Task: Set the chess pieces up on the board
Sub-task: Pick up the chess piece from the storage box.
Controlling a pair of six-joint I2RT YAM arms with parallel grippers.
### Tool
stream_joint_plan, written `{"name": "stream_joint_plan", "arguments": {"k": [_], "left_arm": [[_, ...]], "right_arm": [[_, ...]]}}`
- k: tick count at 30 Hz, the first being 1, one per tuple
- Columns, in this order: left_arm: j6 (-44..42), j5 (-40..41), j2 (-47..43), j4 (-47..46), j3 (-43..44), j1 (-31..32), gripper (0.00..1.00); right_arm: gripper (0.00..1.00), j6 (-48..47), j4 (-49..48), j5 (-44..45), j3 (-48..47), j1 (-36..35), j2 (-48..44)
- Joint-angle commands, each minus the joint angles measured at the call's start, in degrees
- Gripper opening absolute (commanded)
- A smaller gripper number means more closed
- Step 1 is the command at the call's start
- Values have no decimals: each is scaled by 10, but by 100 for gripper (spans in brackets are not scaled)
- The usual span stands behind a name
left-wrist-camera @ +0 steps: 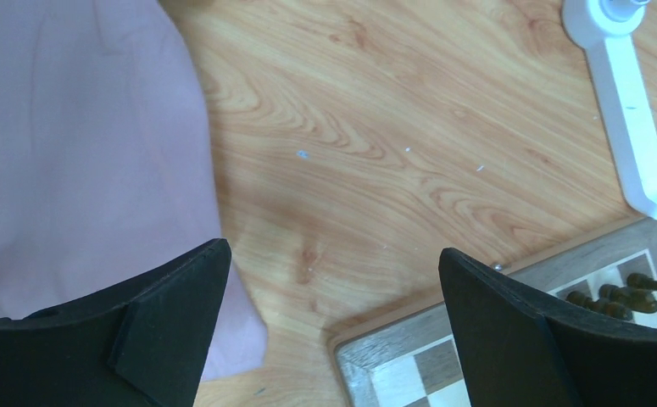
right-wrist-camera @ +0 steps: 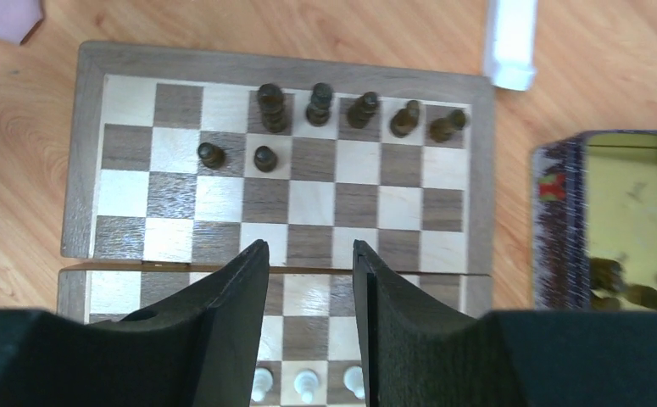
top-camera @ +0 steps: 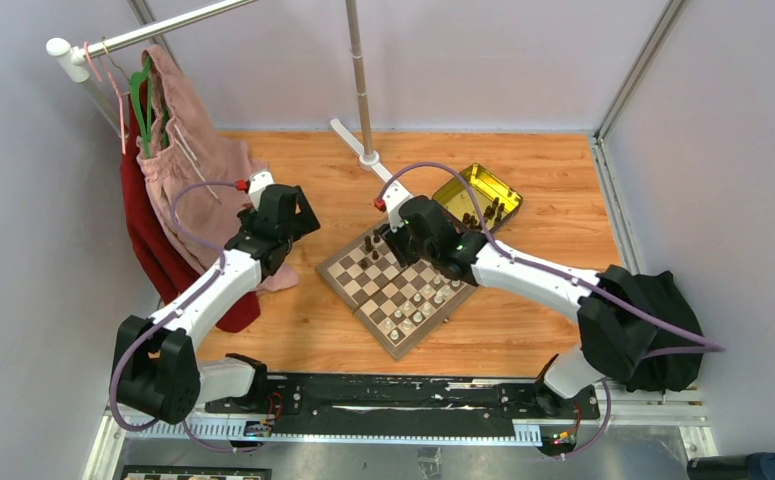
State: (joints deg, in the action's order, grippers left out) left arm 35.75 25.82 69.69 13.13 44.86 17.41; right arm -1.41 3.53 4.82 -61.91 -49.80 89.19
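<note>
I go on moving my right gripper to the yellow-gold tin (top-camera: 491, 211) and close its fingers on a dark piece there, because there are empty squares (right-wrist-camera: 177, 106) beside the standing dark pieces.
The board (top-camera: 367, 291) lies turned diagonally on the wooden table. Several dark brown chess pieces (right-wrist-camera: 320, 103) stand on its far rows, two of them (right-wrist-camera: 264, 158) one row nearer. Pale pieces (right-wrist-camera: 306, 386) stand on the near rows and show in the top view (top-camera: 418, 306). My right gripper (right-wrist-camera: 307, 251) hovers open and empty above the board's middle (top-camera: 393, 243). My left gripper (left-wrist-camera: 333, 254) is wide open and empty over bare table beside the board's left corner (left-wrist-camera: 392, 360); it also shows in the top view (top-camera: 303, 222).
A yellow-gold tin (top-camera: 478, 193) with a few dark pieces (top-camera: 493, 212) sits behind the board to the right. Pink and red garments (top-camera: 188, 175) hang at left. A pole's white base (left-wrist-camera: 634, 127) lies behind the board. Black cloth (top-camera: 663, 300) is at right.
</note>
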Motion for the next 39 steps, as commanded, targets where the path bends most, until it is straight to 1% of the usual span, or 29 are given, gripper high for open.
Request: {"name": "stream_joint_plan", "arguments": {"k": [1,4,5,8,13,18,29,39], "left_arm": [[-6,31,31,-6,41,16,100],[-17,35,61,-13,63,22,100],[-20,36,71,-14,73,23,100],[-29,36,100,-18,92,25,100],[-38,34,144,-26,127,26,100],[-40,31,184,-30,157,27,100],[-50,29,222,-41,184,27,100],[-55,32,233,-40,198,27,100]], "right_arm": [[45,8,38,81,0,8,-51],[45,11,57,106,-11,42,-65],[45,27,64,110,-15,59,-67],[45,47,73,102,-23,115,-62],[44,63,95,95,-53,189,-19],[44,74,101,78,-76,236,36],[41,82,99,48,-114,293,116],[39,83,100,16,-143,302,163]]}}
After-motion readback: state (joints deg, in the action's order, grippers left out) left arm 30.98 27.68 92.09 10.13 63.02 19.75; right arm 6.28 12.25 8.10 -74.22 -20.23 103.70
